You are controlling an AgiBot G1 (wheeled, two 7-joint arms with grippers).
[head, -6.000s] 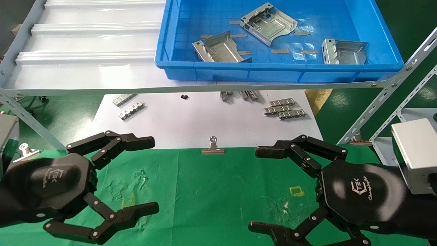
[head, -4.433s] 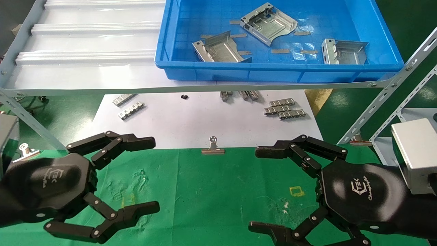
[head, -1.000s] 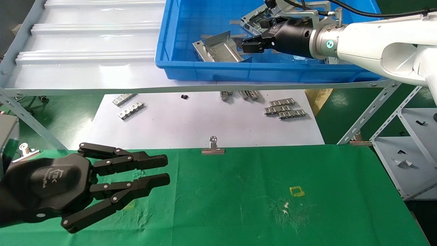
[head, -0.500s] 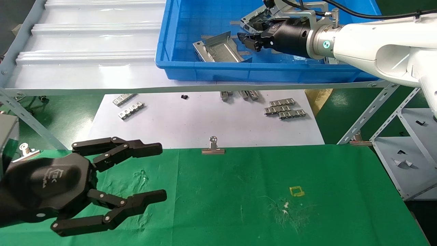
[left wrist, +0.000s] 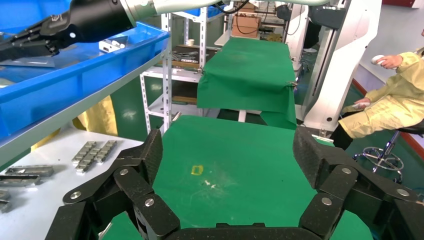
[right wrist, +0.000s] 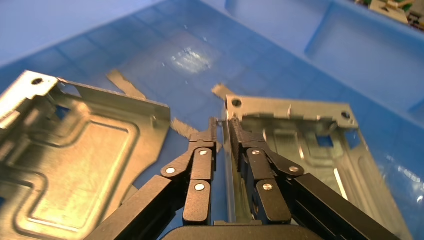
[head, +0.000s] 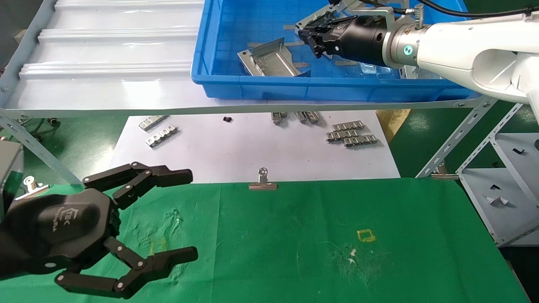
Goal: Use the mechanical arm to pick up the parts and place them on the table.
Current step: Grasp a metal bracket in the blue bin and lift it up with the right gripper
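The silver bracket's small side tab (right wrist: 222, 120) is between my right gripper's fingers. I should open them, back away and pinch the bracket's upright side (right wrist: 229, 170) clear of the tab.
My right gripper (head: 309, 38), on its white forearm, reaches into the blue bin (head: 337, 90) on the shelf. In the right wrist view the right gripper (right wrist: 222, 122) is shut on the thin upright wall of a silver bracket (right wrist: 300, 130). In the head view that bracket (head: 315, 17) is mostly hidden behind the hand. A second bracket (head: 269, 59) lies beside it, also seen from the right wrist (right wrist: 75, 150). My left gripper (head: 191, 215) is open and empty, high over the green table (head: 294, 235) at the left; it also shows in the left wrist view (left wrist: 227, 150).
A white sheet under the shelf carries notched metal strips (head: 349, 134). A binder clip (head: 262, 181) sits at the cloth's far edge. The pale ribbed shelf (head: 105, 63) is at the back left. Slanted rack struts (head: 463, 134) stand at the right.
My right arm moved from over the green cloth into the blue bin, and its fingers closed on the bracket's wall. My left gripper shut and then opened again in place.
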